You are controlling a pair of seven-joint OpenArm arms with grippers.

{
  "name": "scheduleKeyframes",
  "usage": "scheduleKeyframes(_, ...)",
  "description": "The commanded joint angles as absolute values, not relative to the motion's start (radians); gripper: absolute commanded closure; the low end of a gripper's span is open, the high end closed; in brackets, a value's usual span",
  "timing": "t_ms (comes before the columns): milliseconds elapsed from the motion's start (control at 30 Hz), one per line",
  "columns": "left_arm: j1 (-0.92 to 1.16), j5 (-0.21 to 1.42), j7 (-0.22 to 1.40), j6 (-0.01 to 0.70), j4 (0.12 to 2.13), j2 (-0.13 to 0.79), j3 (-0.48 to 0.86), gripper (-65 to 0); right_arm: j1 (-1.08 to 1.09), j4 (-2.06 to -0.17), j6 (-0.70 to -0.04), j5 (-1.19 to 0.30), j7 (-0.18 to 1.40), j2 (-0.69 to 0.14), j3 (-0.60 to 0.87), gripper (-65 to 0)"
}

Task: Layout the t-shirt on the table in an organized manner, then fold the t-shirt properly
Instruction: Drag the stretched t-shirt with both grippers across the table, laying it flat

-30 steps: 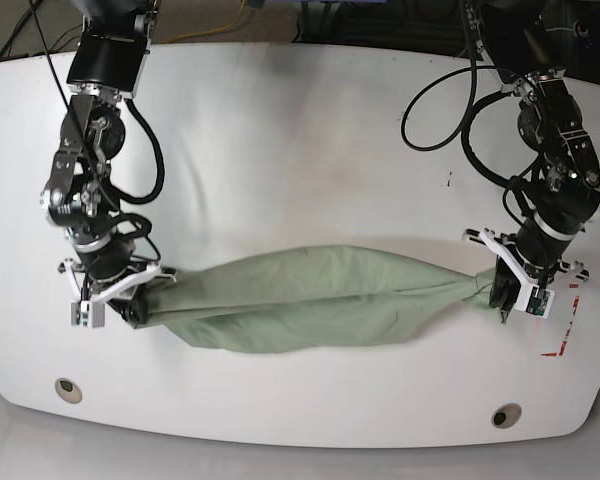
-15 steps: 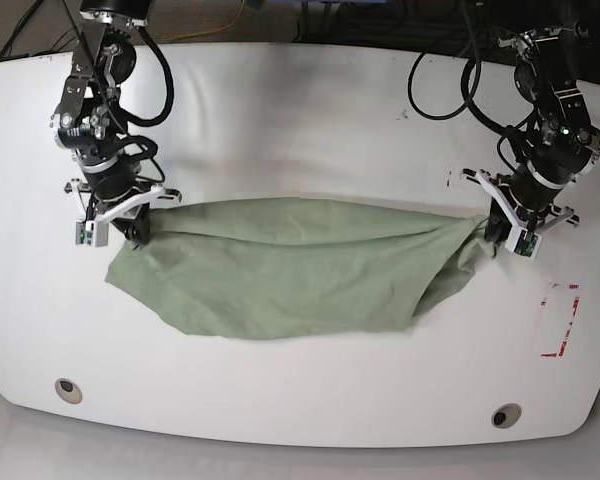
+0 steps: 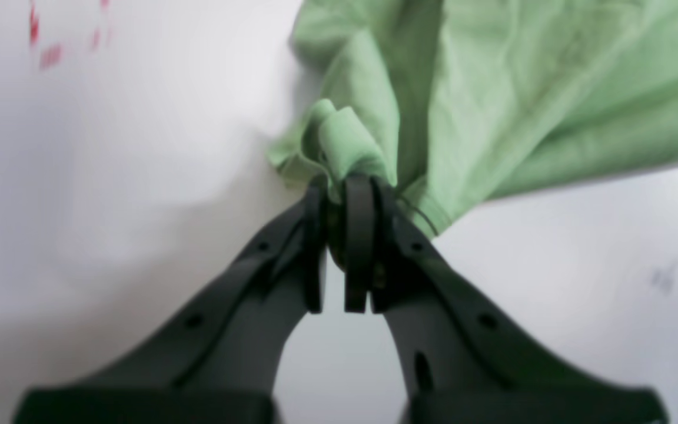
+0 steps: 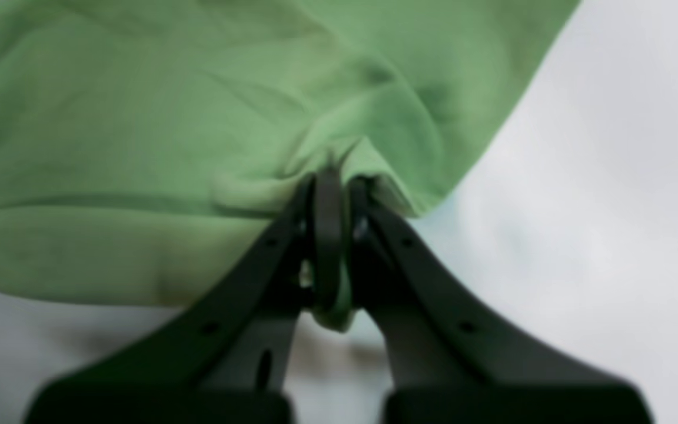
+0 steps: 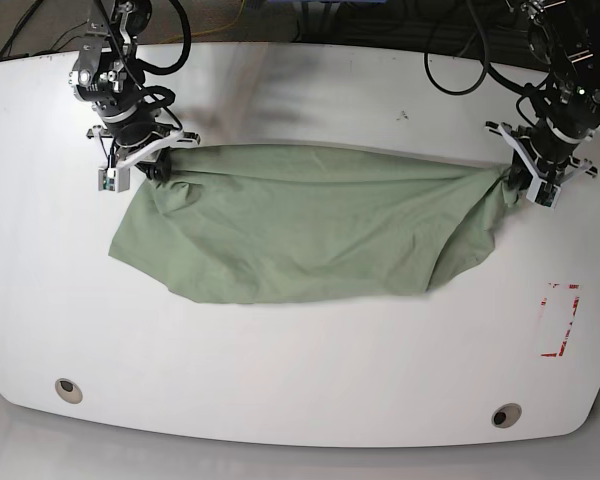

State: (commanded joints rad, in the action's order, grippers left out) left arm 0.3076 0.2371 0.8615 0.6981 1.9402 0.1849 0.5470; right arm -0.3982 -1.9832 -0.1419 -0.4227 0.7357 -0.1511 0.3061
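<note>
The t-shirt's near edge [image 5: 330, 150] is tight across both grippers, so my right gripper should keep pulling toward my base [image 5: 235, 85] until the t-shirt's front lies flat, and then let go.
The pale green t-shirt [image 5: 300, 225] stretches across the middle of the white table [image 5: 300, 370], taut along its far edge and sagging toward the front. My left gripper [image 5: 520, 183], at the base view's right, is shut on a bunched corner of the t-shirt [image 3: 351, 141]; the left wrist view shows the cloth pinched between its dark fingers [image 3: 358, 235]. At the base view's left my right gripper [image 5: 152, 165] is shut on the other corner. In the right wrist view its fingers [image 4: 327, 235] clamp a fold of the t-shirt [image 4: 198, 118].
Red tape marks [image 5: 560, 320] lie at the table's right. Two grey grommets [image 5: 68, 389] [image 5: 505, 415] sit near the front edge. Cables [image 5: 460, 60] hang at the back right behind the arm.
Both grippers have carried the shirt's corners toward the table's far side over the last second. The cloth went from a low bunched strip to a wider, spread sheet.
</note>
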Motion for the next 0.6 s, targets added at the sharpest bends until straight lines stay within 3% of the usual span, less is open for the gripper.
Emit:
scheduleKeyframes(533,0.387,0.236,0.865,0.698,1.937,0.199,0.552,-3.2,-0.492,-1.98,-0.142,-0.418,0.736,-0.15,0.305,-0.1)
scheduleKeyframes(600,0.387,0.236,0.865,0.698,1.936,0.214,0.549,-4.9,-0.499,-1.979,-0.142,-0.417,0.736,-0.15,0.305,-3.5)
